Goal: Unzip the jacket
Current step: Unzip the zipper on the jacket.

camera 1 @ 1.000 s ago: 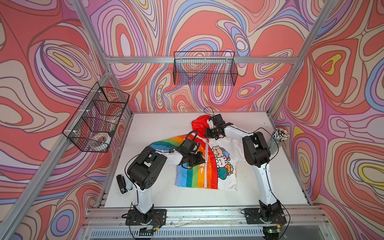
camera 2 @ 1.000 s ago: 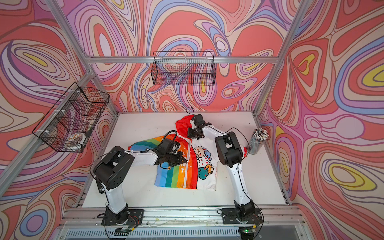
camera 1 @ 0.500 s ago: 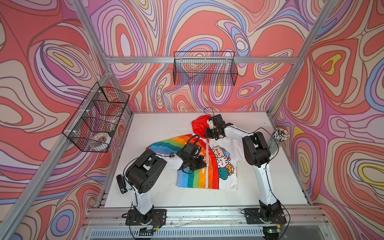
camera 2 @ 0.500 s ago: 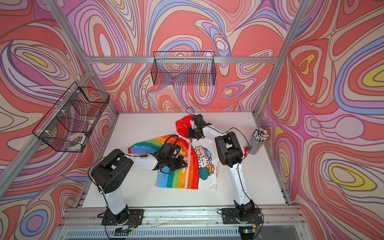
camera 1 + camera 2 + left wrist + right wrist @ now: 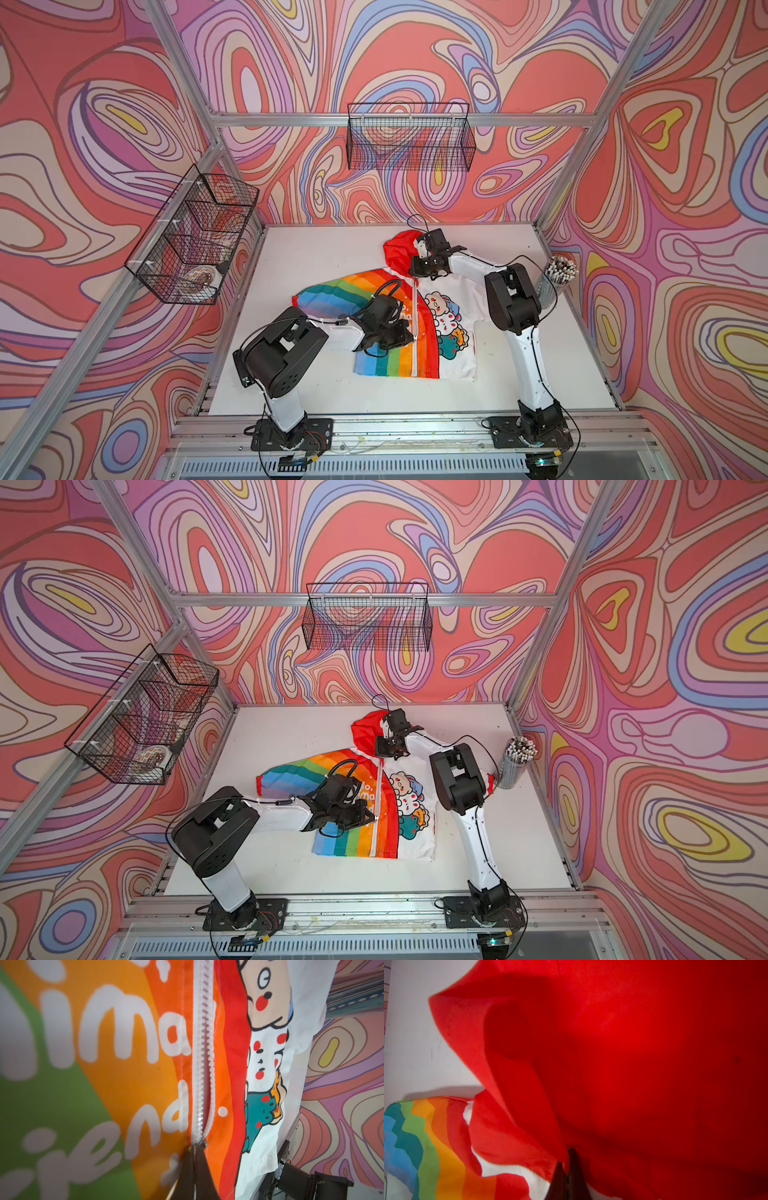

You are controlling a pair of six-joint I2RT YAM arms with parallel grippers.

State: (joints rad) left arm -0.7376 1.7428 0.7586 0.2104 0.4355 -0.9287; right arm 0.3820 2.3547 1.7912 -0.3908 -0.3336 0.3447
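Note:
My left gripper should keep pulling until the jacket's bottom edge (image 5: pixel 414 376), as my right gripper holds the hood and the zipper's teeth (image 5: pixel 206 1084) stand apart behind the slider.
The jacket (image 5: pixel 453 332) (image 5: pixel 415 816) lies flat on the white table, red hood at the far end, rainbow half on the left, white cartoon half on the right. My left gripper (image 5: pixel 411 334) (image 5: pixel 374 818) (image 5: pixel 194 1149) is shut on the zipper pull about halfway down the white zipper (image 5: pixel 202 1043). Just on the collar side of the slider (image 5: pixel 204 1143) the two rows of teeth stand slightly apart. The zipper below it (image 5: pixel 414 361) is still closed. My right gripper (image 5: pixel 415 266) (image 5: pixel 380 748) (image 5: pixel 566 1159) is shut on a fold of the red hood (image 5: pixel 612 1043) at the collar.
A cup of pencils (image 5: pixel 557 274) stands at the table's right edge, close to the right arm's elbow. A wire basket (image 5: pixel 409 137) hangs on the back wall. A second one (image 5: pixel 191 237) on the left wall holds a round object. Metal frame rails border the table.
My left gripper has slid along the zipper toward the hem, taking the pull with it, so more of the zipper is open. The right gripper has held still on the hood.

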